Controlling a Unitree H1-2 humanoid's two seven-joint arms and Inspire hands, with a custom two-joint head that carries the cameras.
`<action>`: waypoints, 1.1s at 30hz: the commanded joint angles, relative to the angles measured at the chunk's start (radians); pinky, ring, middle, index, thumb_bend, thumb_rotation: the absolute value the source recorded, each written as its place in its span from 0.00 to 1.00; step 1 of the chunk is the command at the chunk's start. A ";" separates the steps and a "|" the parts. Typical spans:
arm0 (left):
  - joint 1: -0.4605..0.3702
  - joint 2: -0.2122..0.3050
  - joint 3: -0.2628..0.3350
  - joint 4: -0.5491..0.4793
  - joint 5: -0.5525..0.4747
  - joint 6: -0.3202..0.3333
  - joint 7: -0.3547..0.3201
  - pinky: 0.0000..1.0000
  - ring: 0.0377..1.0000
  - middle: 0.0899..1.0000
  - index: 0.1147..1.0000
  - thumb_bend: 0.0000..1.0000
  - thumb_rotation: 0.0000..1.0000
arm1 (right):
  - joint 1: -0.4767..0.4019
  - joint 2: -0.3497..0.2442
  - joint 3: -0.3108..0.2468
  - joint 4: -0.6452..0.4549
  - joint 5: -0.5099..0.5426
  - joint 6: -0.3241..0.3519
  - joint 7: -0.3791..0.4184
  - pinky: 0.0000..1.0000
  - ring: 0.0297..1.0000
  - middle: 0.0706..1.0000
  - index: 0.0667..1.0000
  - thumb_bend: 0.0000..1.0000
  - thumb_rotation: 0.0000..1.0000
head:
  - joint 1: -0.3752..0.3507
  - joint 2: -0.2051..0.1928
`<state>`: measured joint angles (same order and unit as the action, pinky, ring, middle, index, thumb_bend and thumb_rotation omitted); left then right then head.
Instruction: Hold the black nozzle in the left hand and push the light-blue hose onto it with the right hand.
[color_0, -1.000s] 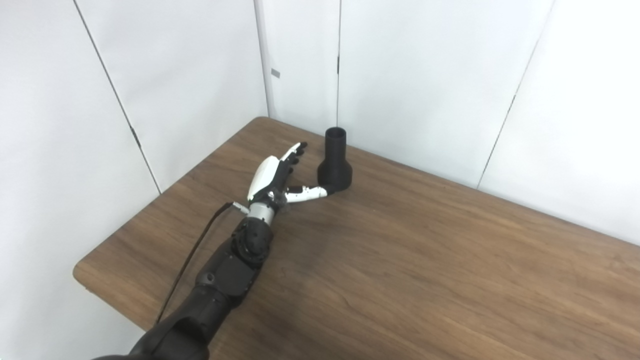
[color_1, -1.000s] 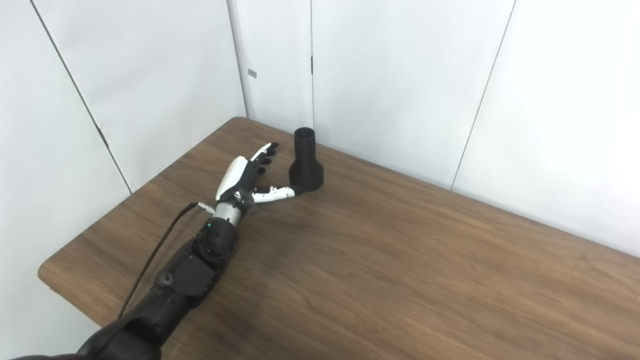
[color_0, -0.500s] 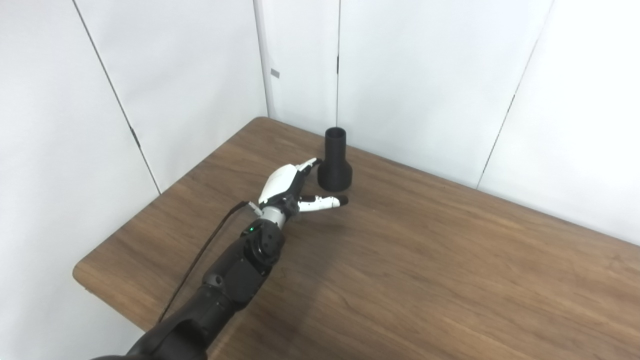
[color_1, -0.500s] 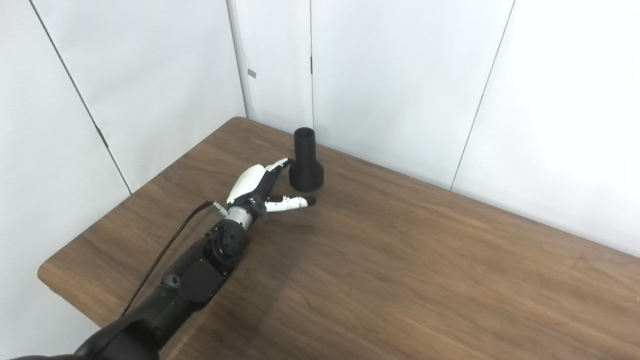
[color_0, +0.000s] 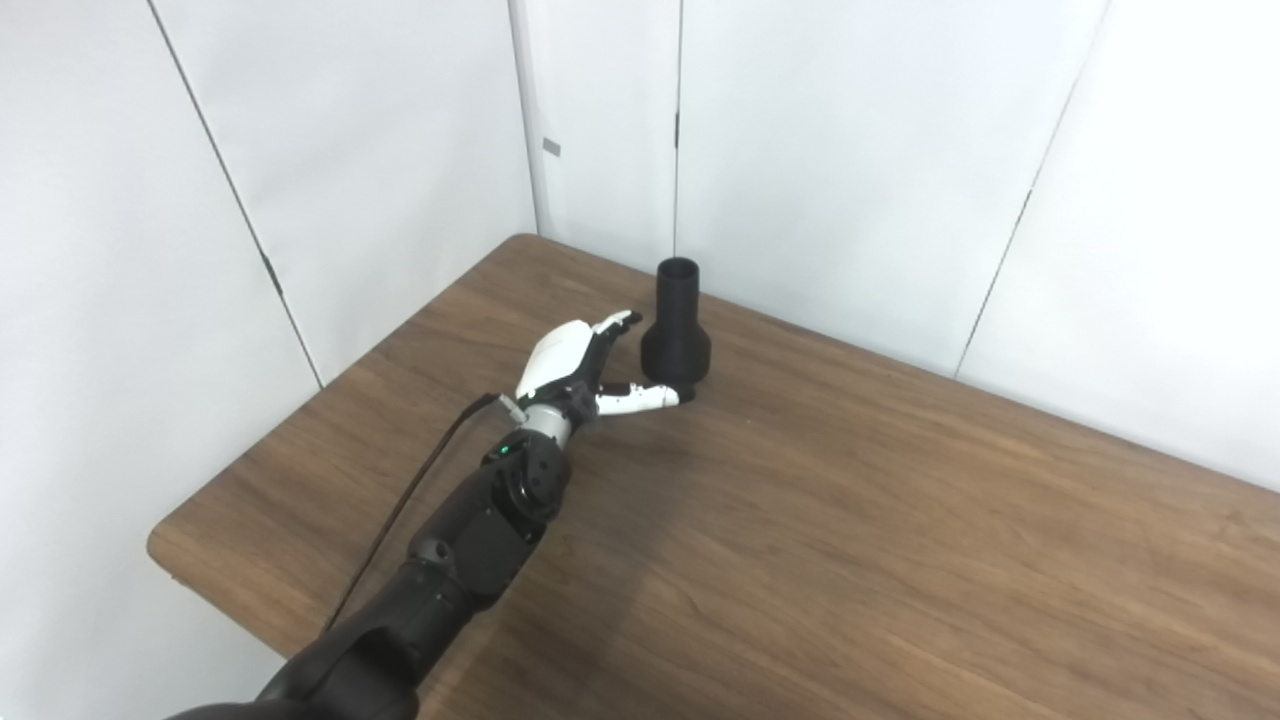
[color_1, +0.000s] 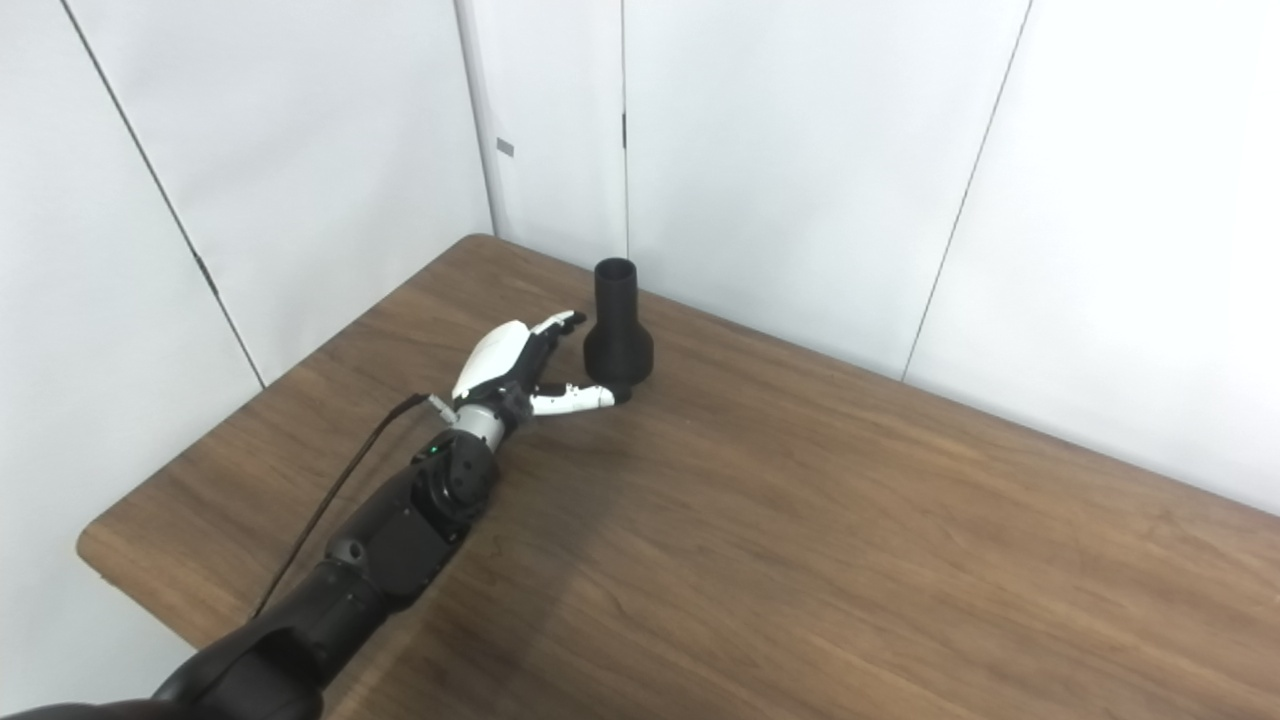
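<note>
The light-blue hose should slip over the black nozzle's neck (color_0: 678, 290) and stop low when the robot pushes it, because the neck spreads out into a wide base (color_0: 677, 331).
The black nozzle (color_0: 675, 327) stands upright near the back edge of the wooden table (color_0: 850, 520), narrow neck up and wide base down. My left hand (color_0: 580, 362) lies just left of its base, open, with the thumb reaching along the front of the base and the fingers beside its left flank. Only the thumb tip looks as if it touches the base, with a small gap at the fingertips, and nothing is closed around it. No light-blue hose shows in either view. My right hand is out of view.
White wall panels (color_0: 820, 150) rise right behind the nozzle and along the table's left side. The table's rounded front-left corner (color_0: 170, 545) is near my forearm. A black cable (color_0: 400, 510) runs along my left arm.
My left hand swung from left of the nozzle toward its base, fingers and thumb now bracketing it. The nozzle has shifted slightly to the right.
</note>
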<state>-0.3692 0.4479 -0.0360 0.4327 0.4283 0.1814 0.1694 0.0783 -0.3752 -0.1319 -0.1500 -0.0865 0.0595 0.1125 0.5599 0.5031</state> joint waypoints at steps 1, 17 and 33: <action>0.016 -0.007 -0.002 0.053 -0.019 0.060 -0.041 1.00 0.89 0.89 0.90 1.00 0.55 | 0.025 -0.018 0.004 -0.006 0.004 0.019 0.021 0.42 0.54 0.57 0.46 0.48 0.17 | 0.001 0.001; -0.032 -0.011 -0.039 0.083 -0.016 0.068 -0.082 1.00 0.91 0.89 0.85 1.00 0.44 | 0.041 -0.016 0.025 -0.049 -0.019 0.030 0.022 0.43 0.56 0.59 0.57 0.33 0.58 | -0.029 0.006; -0.077 -0.070 -0.058 0.180 -0.018 0.079 -0.032 1.00 0.94 0.91 0.90 1.00 0.42 | 0.055 -0.011 0.041 -0.087 -0.015 0.054 0.027 0.41 0.54 0.58 0.55 0.42 0.64 | -0.051 0.010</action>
<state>-0.4730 0.4104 -0.0769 0.5573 0.4318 0.2191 0.1965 0.1138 -0.3752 -0.1035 -0.2279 -0.1054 0.1072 0.1125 0.5078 0.5123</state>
